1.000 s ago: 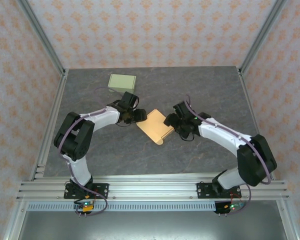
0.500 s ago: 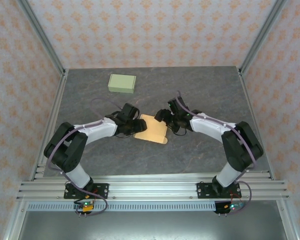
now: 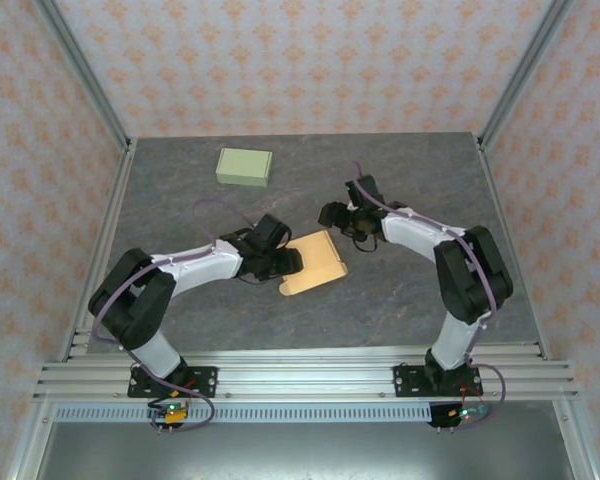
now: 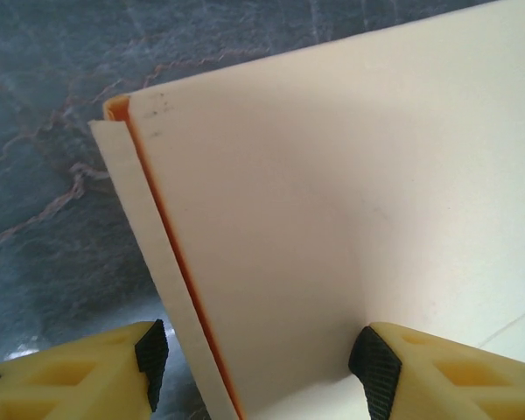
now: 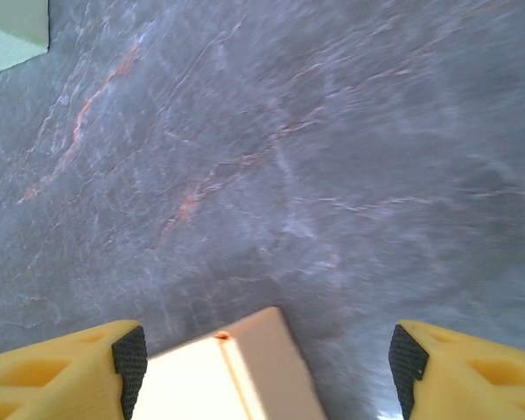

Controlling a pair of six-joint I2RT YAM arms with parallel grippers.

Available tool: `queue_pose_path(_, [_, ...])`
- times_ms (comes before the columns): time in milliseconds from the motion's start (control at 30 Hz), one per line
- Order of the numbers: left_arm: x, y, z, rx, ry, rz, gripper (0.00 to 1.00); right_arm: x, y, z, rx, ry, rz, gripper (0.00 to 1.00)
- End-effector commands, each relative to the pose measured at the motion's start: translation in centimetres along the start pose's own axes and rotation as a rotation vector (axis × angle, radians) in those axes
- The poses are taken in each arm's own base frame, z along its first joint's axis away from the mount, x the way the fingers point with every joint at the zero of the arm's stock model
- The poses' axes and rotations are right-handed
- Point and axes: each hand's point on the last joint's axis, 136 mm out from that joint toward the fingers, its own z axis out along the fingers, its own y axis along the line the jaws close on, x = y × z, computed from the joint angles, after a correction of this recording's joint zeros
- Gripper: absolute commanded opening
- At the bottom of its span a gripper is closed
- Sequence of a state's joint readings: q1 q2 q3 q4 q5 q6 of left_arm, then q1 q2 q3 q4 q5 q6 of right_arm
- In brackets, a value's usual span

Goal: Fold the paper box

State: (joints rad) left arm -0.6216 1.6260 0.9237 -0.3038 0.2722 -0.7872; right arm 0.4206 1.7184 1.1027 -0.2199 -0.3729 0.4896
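Observation:
Next, I bring my right gripper back, because it hovers past the paper box's far corner (image 3: pixel 326 233), out of line with the paper box's short end. It should then face that short end (image 3: pixel 339 255) and grip it.
The paper box (image 3: pixel 320 262) is a flat tan carton lying on the grey table, near the middle. My left gripper (image 3: pixel 288 264) is at its left end, open. In the left wrist view the box (image 4: pixel 332 192) lies between the jaws (image 4: pixel 258 367). The right pad (image 4: pixel 374 367) touches the box face, and the left pad (image 4: pixel 150 359) stands just off the flap's edge. My right gripper (image 3: pixel 330 215) hovers open beyond the box's far corner, touching nothing. That corner (image 5: pixel 236 376) shows low between its jaws (image 5: pixel 267 359).
A pale green closed box (image 3: pixel 245 166) sits at the back left of the table; its corner (image 5: pixel 9 35) shows at the top left of the right wrist view. Metal frame posts and papered walls bound the table (image 3: pixel 430 290).
The left gripper has moved nearer and to the right, and the box has slid and turned with it. The right gripper has drawn back off the box toward the far side, its jaws narrowing slightly.

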Motion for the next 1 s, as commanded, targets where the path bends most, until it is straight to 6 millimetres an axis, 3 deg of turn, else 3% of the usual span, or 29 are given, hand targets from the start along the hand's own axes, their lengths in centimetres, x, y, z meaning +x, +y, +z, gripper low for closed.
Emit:
queue_pose_path(0, [0.0, 0.0, -1.6, -0.009, 0.001, -0.039, 0.63, 1.6, -2.0, -3.3, 0.055, 0.030, 0.010, 0.76])
queue_pose_path(67, [-0.4, 0.1, -1.8, -0.031, -0.006, -0.035, 0.63, 3.3, -2.8, -3.7, 0.038, 0.107, 0.067, 0.77])
queue_pose_path(167, [-1.0, 0.5, -2.0, -0.071, -0.001, -0.015, 0.62, 5.5, -2.2, -3.8, -0.065, 0.201, 0.082, 0.76])
queue_pose_path(300, [-1.1, 0.9, -1.4, -0.057, 0.031, -0.004, 0.41, 7.0, -1.3, -3.2, -0.150, 0.282, 0.013, 0.75])
queue_pose_path(433, [-1.1, 2.4, -0.2, -0.058, 0.059, -0.009, 0.32, 7.1, -0.3, -2.2, -0.257, 0.329, 0.026, 0.74])
queue_pose_path(667, [-0.5, 4.4, 0.9, -0.069, 0.075, -0.017, 0.30, 6.1, -1.6, -1.1, -0.345, 0.381, 0.170, 0.73])
queue_pose_path(967, [-0.1, 2.6, 1.8, 0.130, 0.197, -0.051, 0.24, 6.4, -1.9, -1.0, -0.363, 0.369, 0.153, 0.75])
